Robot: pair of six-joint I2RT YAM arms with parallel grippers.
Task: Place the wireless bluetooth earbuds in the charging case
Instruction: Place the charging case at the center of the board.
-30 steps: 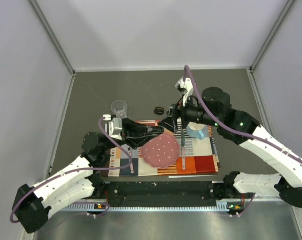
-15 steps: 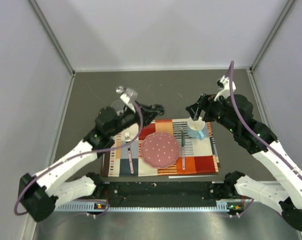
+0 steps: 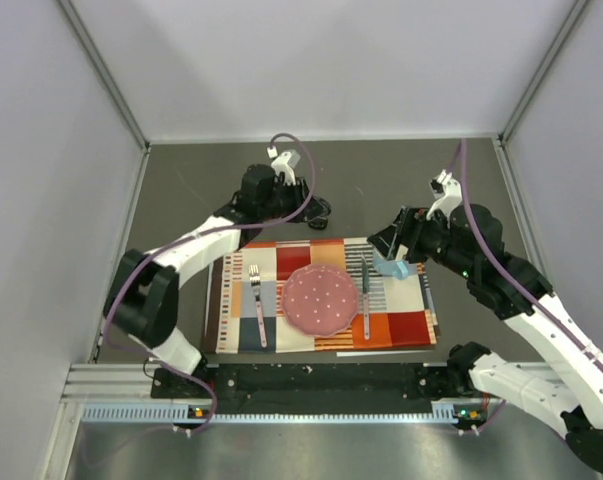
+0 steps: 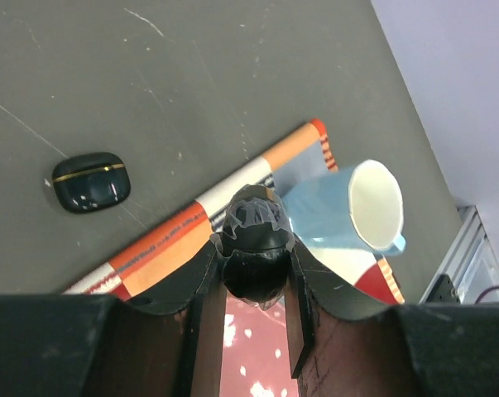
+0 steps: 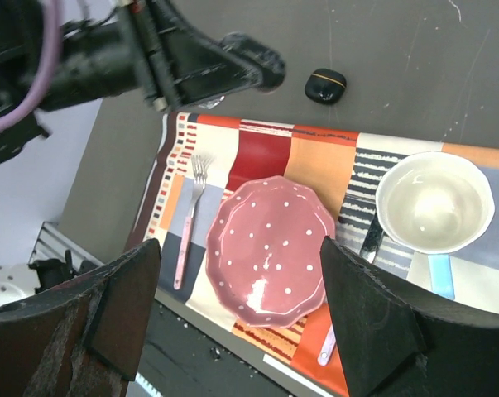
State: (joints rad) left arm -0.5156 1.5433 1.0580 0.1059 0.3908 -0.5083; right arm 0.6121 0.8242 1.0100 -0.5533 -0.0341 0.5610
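The charging case (image 4: 92,182) is closed and the dark table (image 3: 344,222) beside it is clear. My left gripper should go on lowering the oblong black object there until it rests, and then let go.
The charging case (image 4: 90,182) is a small black pebble with a gold seam line. It lies closed on the dark table beyond the placemat, and it also shows in the right wrist view (image 5: 325,85). My left gripper (image 4: 255,241) is shut on a glossy black rounded earbud (image 4: 253,269), held above the mat's far edge, a little to the right of the case. From above, the left gripper (image 3: 311,207) reaches to the far side of the table. My right gripper (image 5: 249,314) hangs open and empty high up by the blue mug. No other earbud shows.
A striped placemat (image 3: 396,325) carries a pink dotted plate (image 3: 320,300), a pink fork (image 3: 255,305), a knife (image 3: 365,300) and a blue mug (image 5: 435,203). The right gripper (image 3: 386,243) hovers at the mug's left side. Grey walls close in three sides.
Both grippers were close together over the mat's middle. The left arm has since swung out to the far side near the case. The right arm has drawn back right, its jaws wider.
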